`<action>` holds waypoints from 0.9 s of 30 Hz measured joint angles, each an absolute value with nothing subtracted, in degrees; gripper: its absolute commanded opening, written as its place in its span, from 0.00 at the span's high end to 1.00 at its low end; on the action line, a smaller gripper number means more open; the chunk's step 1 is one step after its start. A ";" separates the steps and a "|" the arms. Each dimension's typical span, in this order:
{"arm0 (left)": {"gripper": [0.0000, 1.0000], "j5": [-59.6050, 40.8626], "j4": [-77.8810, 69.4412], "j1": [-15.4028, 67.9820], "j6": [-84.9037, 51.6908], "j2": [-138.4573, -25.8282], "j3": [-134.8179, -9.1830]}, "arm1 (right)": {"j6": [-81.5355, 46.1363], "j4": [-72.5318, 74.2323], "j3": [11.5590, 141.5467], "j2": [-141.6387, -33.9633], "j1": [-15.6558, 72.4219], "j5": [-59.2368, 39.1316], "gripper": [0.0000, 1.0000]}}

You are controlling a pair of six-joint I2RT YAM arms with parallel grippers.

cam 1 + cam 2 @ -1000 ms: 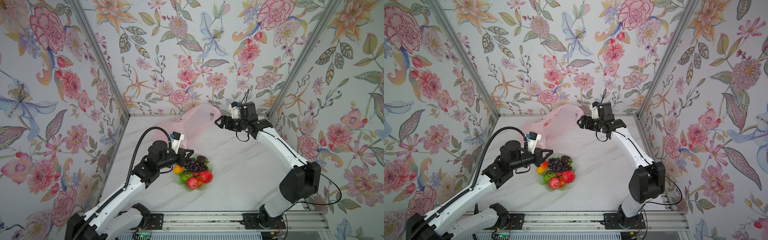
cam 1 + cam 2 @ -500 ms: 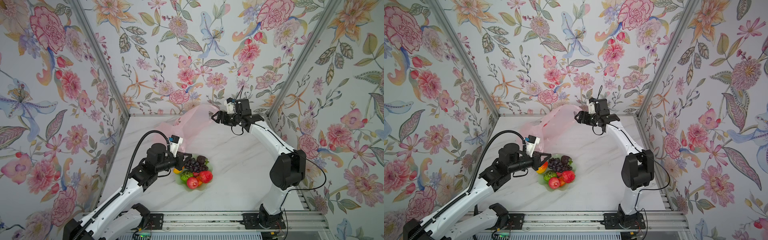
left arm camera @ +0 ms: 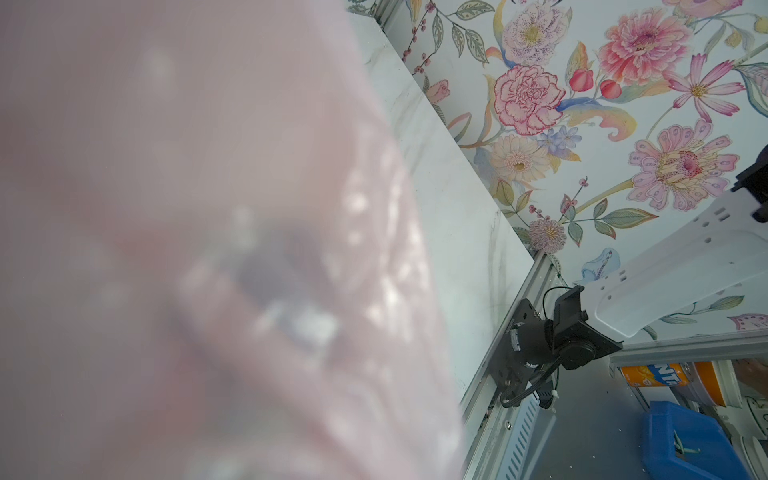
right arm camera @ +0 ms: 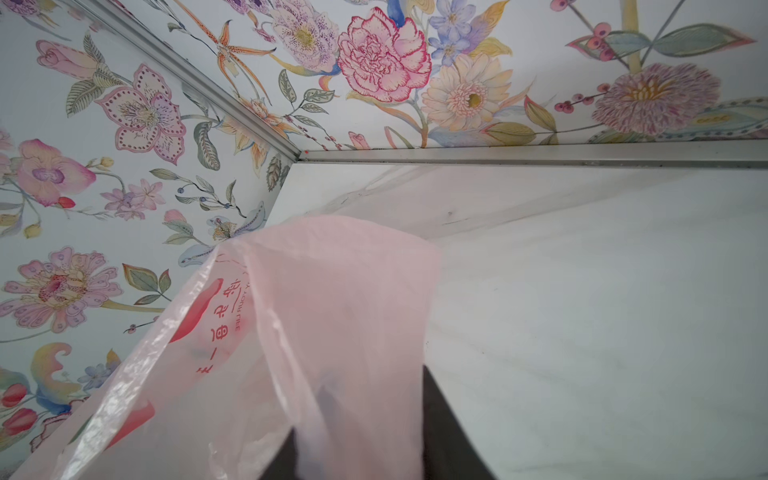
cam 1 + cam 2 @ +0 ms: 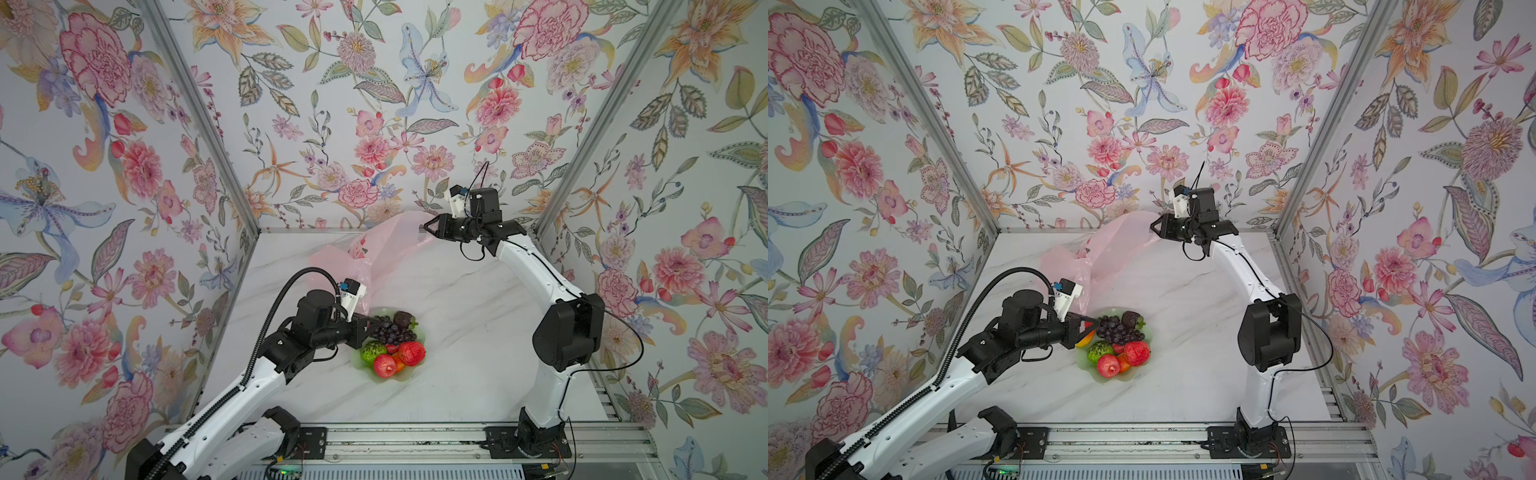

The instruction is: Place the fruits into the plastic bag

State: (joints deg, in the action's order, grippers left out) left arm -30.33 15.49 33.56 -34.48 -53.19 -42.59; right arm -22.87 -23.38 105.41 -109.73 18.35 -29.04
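Note:
The plastic bag (image 5: 364,264) is stretched narrow and slants down to the plate, so the robot's left gripper should rise away from the fruits and shake the bag open behind them (image 5: 388,280).
The fruits lie heaped on a pale green plate (image 5: 405,376) in both top views: dark grapes (image 5: 388,330), a maroon fruit (image 5: 402,319), a bumpy green fruit (image 5: 371,351) and red apples (image 5: 384,365). An orange-red mango (image 5: 1084,340) peeks from under my left gripper (image 5: 368,328), which is shut at the plate's left rim; the plastic bag (image 5: 386,245) hangs down onto it and blurs the left wrist view (image 3: 166,208). My right gripper (image 5: 428,228) is raised near the back wall, closing on the bag's upper edge; the film (image 4: 332,311) runs between its dark fingers (image 4: 449,436).
Floral walls close in the marble table on three sides, and the right gripper is close to the back one. A metal rail (image 5: 395,436) with both arm bases runs along the front edge. Beyond that edge sit a blue box (image 3: 690,440) and an orange can (image 3: 665,376).
The right arm swung back toward the rear wall and its jaws began closing on the bag's upper edge. The left gripper dropped slightly, over the mango at the plate's rim.

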 measured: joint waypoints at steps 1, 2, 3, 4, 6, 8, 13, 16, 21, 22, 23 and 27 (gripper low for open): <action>1.00 -29.67 16.03 33.56 -34.54 -53.04 -42.83 | -23.18 -23.38 105.30 -109.71 18.35 -29.10 1.00; 1.00 -28.88 16.86 33.56 -34.87 -53.01 -43.46 | -22.92 -23.18 104.90 -109.32 18.35 -28.93 1.00; 1.00 -27.66 17.74 33.56 -35.14 -53.04 -44.45 | -22.92 -23.20 104.20 -108.66 18.35 -28.64 1.00; 1.00 -26.24 18.98 33.56 -35.35 -53.06 -45.82 | -22.85 -23.24 103.31 -107.70 18.37 -28.01 1.00; 1.00 -22.85 21.41 33.56 -35.55 -53.25 -50.39 | -22.61 -23.73 101.54 -104.86 18.41 -26.41 1.00; 1.00 -19.29 23.14 33.39 -35.53 -53.98 -56.90 | -22.15 -23.94 99.88 -100.73 18.68 -24.40 1.00; 0.99 -11.38 22.94 32.51 -35.20 -55.99 -71.72 | -20.53 -23.00 95.64 -84.88 20.67 -19.35 1.00; 1.00 -9.50 23.44 29.45 -35.48 -57.08 -74.54 | -20.62 -20.73 92.77 -76.34 21.85 -18.41 1.00; 1.00 -10.72 26.26 22.61 -37.23 -63.51 -74.26 | -21.26 -17.61 87.85 -73.08 21.89 -18.15 1.00; 1.00 -11.62 26.59 21.43 -37.52 -65.78 -74.30 | -21.26 -17.28 87.64 -74.70 21.89 -17.93 1.00; 1.00 -12.27 27.44 20.40 -37.54 -68.60 -74.94 | -21.26 -16.82 87.74 -76.62 21.89 -17.87 1.00; 1.00 -13.26 30.92 19.07 -37.28 -81.14 -86.37 | -20.78 -16.86 91.77 -87.59 22.33 -16.91 1.00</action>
State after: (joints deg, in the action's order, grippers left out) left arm -13.26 30.92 19.07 -37.28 -81.14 -86.37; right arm -20.78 -16.86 91.77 -87.59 22.33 -16.91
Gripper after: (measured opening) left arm 0.042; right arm 0.046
